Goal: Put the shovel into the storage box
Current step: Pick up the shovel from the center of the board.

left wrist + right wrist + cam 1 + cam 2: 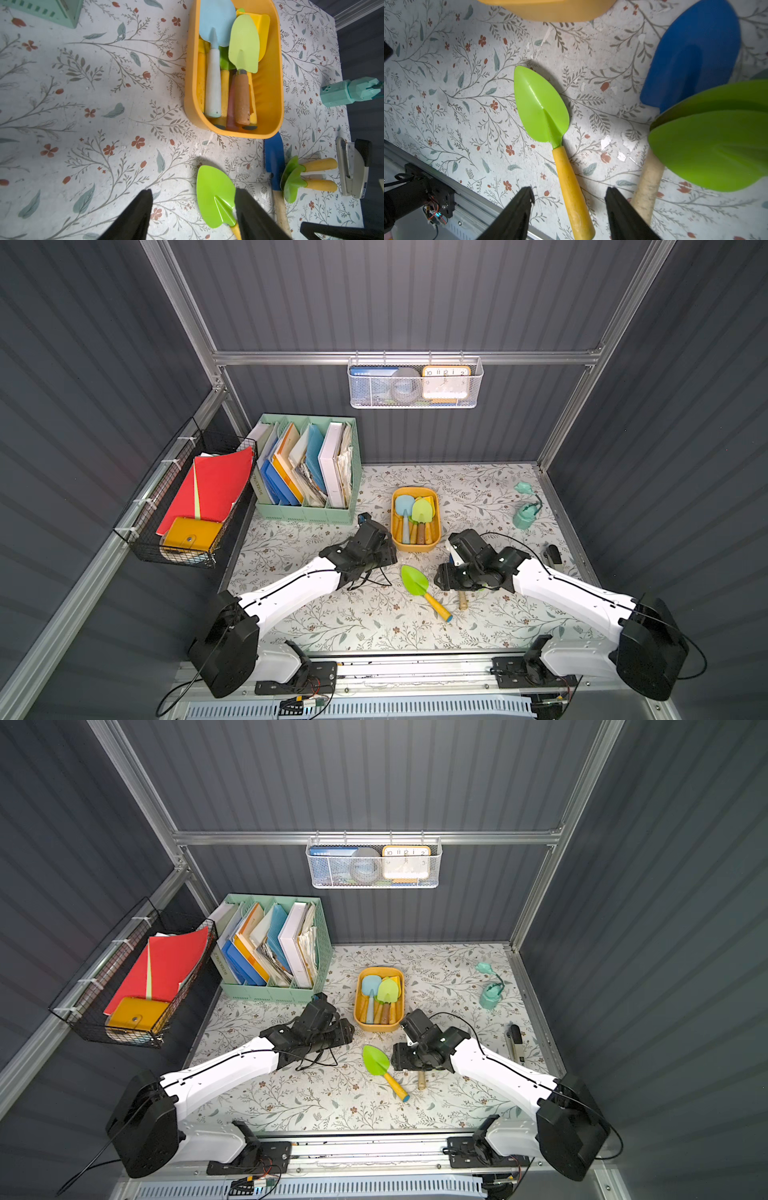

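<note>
The green shovel's blade [414, 580] is by the robot's left gripper and its handle slants away, so the right gripper should take the yellow handle [438, 607] for the storage box.
The storage box [415, 548] [378, 1027] is a yellow-orange tub in mid-table, and several toy shovels lie inside it. A green shovel [415, 583] [376, 1060] with a yellow handle lies flat on the table in front of the box. My left gripper [194, 199] hangs open over the table, empty, with one finger beside the shovel's blade [216, 197]. My right gripper [569, 193] is open above the yellow handle [571, 187], which shows between its fingers with a gap on each side. A blue shovel [691, 56] and two more green shovels [293, 180] lie under the right arm.
A mint-green file organizer [307, 472] stands at the back left. A black wire basket [187, 497] hangs on the left wall and a white mesh basket [415, 383] on the back wall. A teal object [525, 510] and a stapler [552, 556] lie near the right edge.
</note>
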You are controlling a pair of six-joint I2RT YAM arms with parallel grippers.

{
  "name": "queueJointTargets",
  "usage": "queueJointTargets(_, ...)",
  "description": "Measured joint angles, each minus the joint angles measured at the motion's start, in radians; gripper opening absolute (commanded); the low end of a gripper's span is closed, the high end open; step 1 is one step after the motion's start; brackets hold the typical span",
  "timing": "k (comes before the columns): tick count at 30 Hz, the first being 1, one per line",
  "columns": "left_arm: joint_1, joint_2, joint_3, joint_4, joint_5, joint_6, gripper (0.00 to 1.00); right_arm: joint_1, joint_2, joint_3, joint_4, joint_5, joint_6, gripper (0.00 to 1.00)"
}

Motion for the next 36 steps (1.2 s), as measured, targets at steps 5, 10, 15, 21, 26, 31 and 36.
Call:
queueJointTargets(5, 0.0, -0.015, -0.031, -0.008, -0.011, -0.028, 0.7, 0.027, 0.021, 0.004, -0.003, 0.0, -0.006, 0.62)
queueJointTargets(10, 0.0, -0.04, -0.077, -0.016, -0.014, -0.053, 0.71, 0.05, 0.053, 0.006, -0.005, 0.0, -0.008, 0.61)
queueJointTargets(15, 0.0, -0.051, -0.1, -0.018, -0.015, -0.072, 0.72, 0.082, 0.091, 0.006, -0.006, 0.002, -0.007, 0.59)
queueJointTargets(21, 0.0, -0.054, -0.121, -0.017, -0.015, -0.089, 0.72, 0.121, 0.15, 0.02, -0.021, 0.027, -0.006, 0.55)
queueJointTargets(26, 0.0, -0.054, -0.133, -0.013, -0.014, -0.092, 0.72, 0.156, 0.205, 0.047, -0.029, 0.05, 0.0, 0.52)
queueJointTargets(31, 0.0, -0.05, -0.133, -0.004, -0.011, -0.093, 0.72, 0.193, 0.256, 0.074, -0.045, 0.081, 0.003, 0.5)
queueJointTargets(36, 0.0, -0.045, -0.133, 0.004, -0.01, -0.095, 0.72, 0.218, 0.299, 0.103, -0.063, 0.109, 0.003, 0.48)
